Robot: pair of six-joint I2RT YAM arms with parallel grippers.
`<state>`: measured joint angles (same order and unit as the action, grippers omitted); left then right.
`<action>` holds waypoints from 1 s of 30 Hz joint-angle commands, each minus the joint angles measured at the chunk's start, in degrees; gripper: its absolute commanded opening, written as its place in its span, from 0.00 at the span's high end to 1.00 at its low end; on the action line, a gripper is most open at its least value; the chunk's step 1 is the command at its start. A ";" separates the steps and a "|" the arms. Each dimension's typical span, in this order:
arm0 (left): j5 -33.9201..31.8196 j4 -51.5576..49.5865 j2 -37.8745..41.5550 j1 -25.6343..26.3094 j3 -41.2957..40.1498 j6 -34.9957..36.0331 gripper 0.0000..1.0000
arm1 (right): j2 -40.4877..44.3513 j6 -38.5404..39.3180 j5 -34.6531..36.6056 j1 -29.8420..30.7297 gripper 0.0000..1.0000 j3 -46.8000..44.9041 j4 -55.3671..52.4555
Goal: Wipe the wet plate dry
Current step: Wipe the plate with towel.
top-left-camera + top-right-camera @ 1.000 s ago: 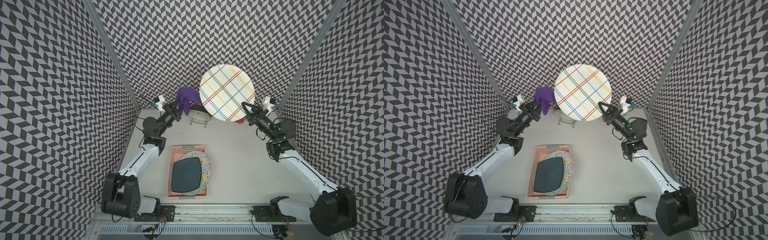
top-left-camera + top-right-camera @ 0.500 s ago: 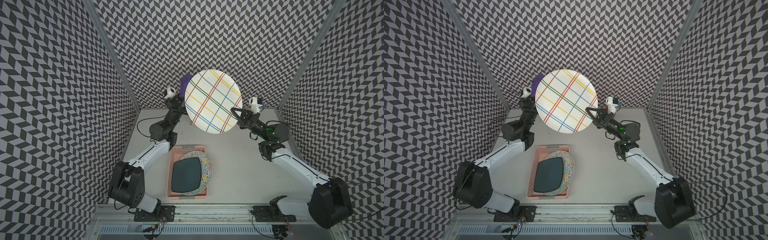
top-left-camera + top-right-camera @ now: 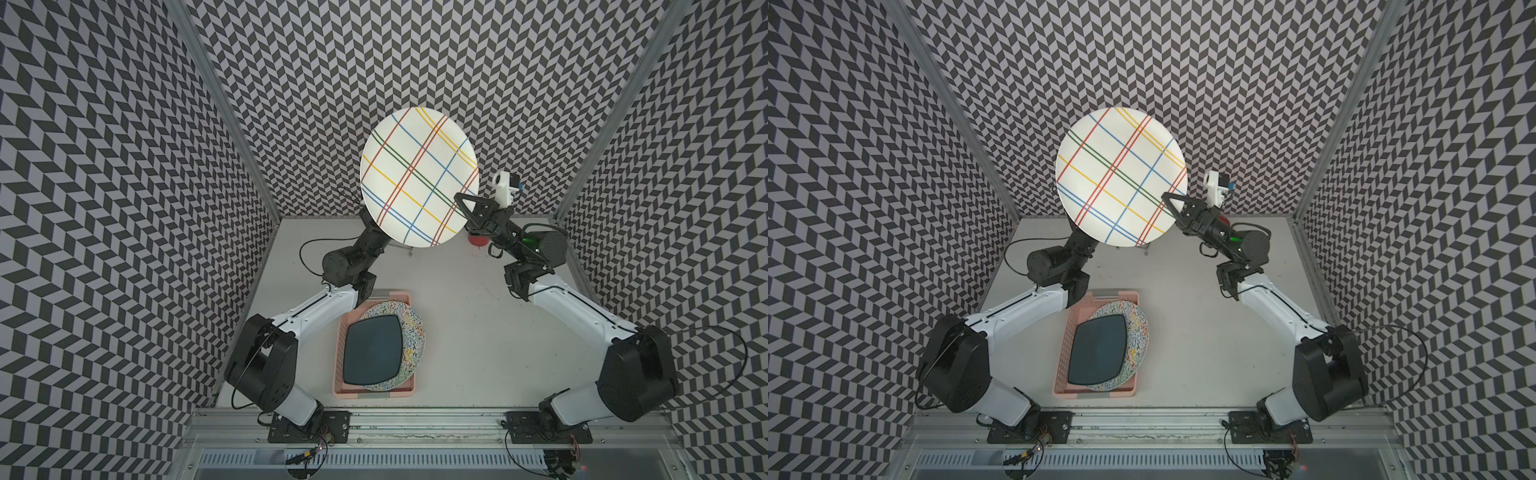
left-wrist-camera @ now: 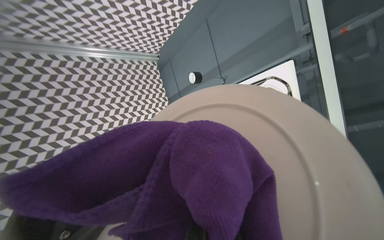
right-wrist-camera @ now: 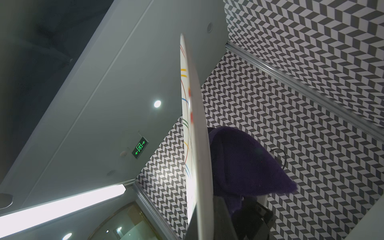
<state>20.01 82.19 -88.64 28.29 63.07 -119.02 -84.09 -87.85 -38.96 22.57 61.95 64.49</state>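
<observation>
My left gripper has the purple cloth behind the plate, against its beige bottom side [image 4: 294,160], so next I withdraw and bring it around onto the plate's striped side [image 3: 420,176].
A white plate [image 3: 417,178] with coloured crossing stripes is held up in the air, tilted, face toward the camera in both top views [image 3: 1119,174]. My right gripper [image 3: 462,203] is shut on its right rim, and the right wrist view shows the plate edge-on [image 5: 197,124] between the jaws [image 5: 204,226]. Under the plate goes my left arm [image 3: 370,241]; its gripper is hidden there. In the left wrist view a purple cloth [image 4: 187,166] covers the jaws and lies against the plate's beige underside [image 4: 301,155]. The cloth [image 5: 245,162] sits behind the plate.
A pink tray [image 3: 338,386] near the front holds a dark square plate [image 3: 374,353] on a speckled round plate [image 3: 413,328]. A red object [image 3: 478,240] sits at the back, behind my right wrist. Patterned walls close in on three sides.
The right gripper has carried the plate leftward. The left gripper with the purple cloth has moved from beside the plate's left edge to behind it, so the cloth no longer shows from above.
</observation>
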 commanded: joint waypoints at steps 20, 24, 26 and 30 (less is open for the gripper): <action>6.21 -5.35 7.41 6.83 4.55 8.61 1.00 | -2.09 7.11 8.80 -0.91 1.00 8.85 -7.13; 9.48 -12.92 12.71 2.66 2.90 14.58 1.00 | 1.80 6.11 11.25 -4.14 1.00 2.62 -9.28; 12.50 -23.58 16.49 0.09 3.09 23.65 1.00 | 4.52 6.65 12.35 -5.14 1.00 -0.77 -11.84; 5.49 -70.36 22.12 0.11 11.36 65.49 1.00 | 9.29 11.41 11.36 -5.14 1.00 -5.43 -20.81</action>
<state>26.09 36.99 -71.90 26.87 66.63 -84.79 -76.25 -82.08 -31.31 18.52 58.78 54.22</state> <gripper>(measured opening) 0.077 0.085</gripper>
